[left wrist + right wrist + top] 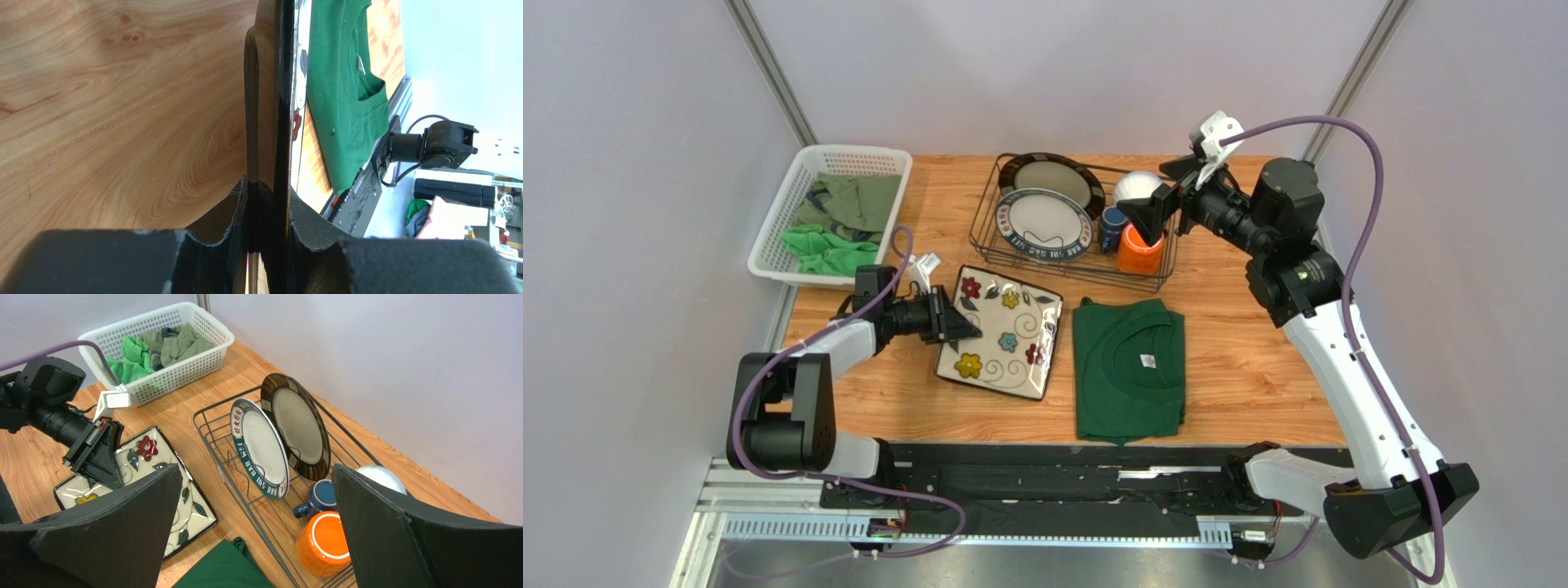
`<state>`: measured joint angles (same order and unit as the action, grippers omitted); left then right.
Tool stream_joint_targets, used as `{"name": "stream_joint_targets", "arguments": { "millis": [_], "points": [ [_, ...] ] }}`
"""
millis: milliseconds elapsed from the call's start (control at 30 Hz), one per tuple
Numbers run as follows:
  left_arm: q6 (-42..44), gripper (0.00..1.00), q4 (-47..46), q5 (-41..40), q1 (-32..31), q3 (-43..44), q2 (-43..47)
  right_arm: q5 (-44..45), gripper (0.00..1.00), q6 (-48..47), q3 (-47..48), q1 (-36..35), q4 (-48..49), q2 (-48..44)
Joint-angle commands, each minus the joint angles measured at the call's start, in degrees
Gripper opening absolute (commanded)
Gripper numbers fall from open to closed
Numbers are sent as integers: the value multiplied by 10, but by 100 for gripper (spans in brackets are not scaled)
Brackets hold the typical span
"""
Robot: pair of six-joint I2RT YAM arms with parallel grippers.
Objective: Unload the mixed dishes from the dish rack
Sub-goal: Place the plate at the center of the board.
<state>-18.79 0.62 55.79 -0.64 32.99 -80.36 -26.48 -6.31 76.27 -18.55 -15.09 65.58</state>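
The square plate (pixel 1004 335) is facing up above open wood (pixel 995 410), away from the green shirt, so the robot's left gripper should next bring the plate down until it lies flat, then let go.
The square flower-patterned plate (pixel 1008 331) is held just above the wood table in front of the dish rack (pixel 987 227). My left gripper (pixel 962 326) is shut on its left edge; the left wrist view shows the dark rim (pixel 282 92) clamped between the fingers (pixel 319 226). Still in the rack are two round dark-rimmed plates (pixel 1044 227) (pixel 1053 178) standing on edge, a white bowl (pixel 1136 188), a dark blue mug (pixel 1113 227) and an upside-down orange mug (pixel 1140 251). My right gripper (pixel 1161 214) is open and empty above the mugs (pixel 323 542).
A white perforated basket (pixel 830 214) with green cloths stands at the back left. A folded dark green shirt (pixel 1128 368) lies right of the square plate. Walls close in the back and sides.
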Motion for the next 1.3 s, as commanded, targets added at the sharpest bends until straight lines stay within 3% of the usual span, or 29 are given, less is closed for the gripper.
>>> {"name": "stream_joint_targets", "arguments": {
  "millis": [0, 733, 867, 1067, 1267],
  "points": [
    [3, 0, -46, 63, 3, -2, 14, 2, 100, -12, -15, 3, 38, -18],
    [-7, 0, -30, 51, 3, 39, -175, -22, 100, -44, -77, 3, 69, -10],
    [-6, 9, -25, 55, 4, 46, -194, -27, 100, -43, -76, 3, 69, -4],
    [-4, 37, -20, 51, 3, 48, -188, -33, 100, -43, -72, 2, 69, 2],
    [-1, 50, -10, 29, 3, 49, -166, -40, 100, -36, -74, 3, 70, -3]
  ]
}}
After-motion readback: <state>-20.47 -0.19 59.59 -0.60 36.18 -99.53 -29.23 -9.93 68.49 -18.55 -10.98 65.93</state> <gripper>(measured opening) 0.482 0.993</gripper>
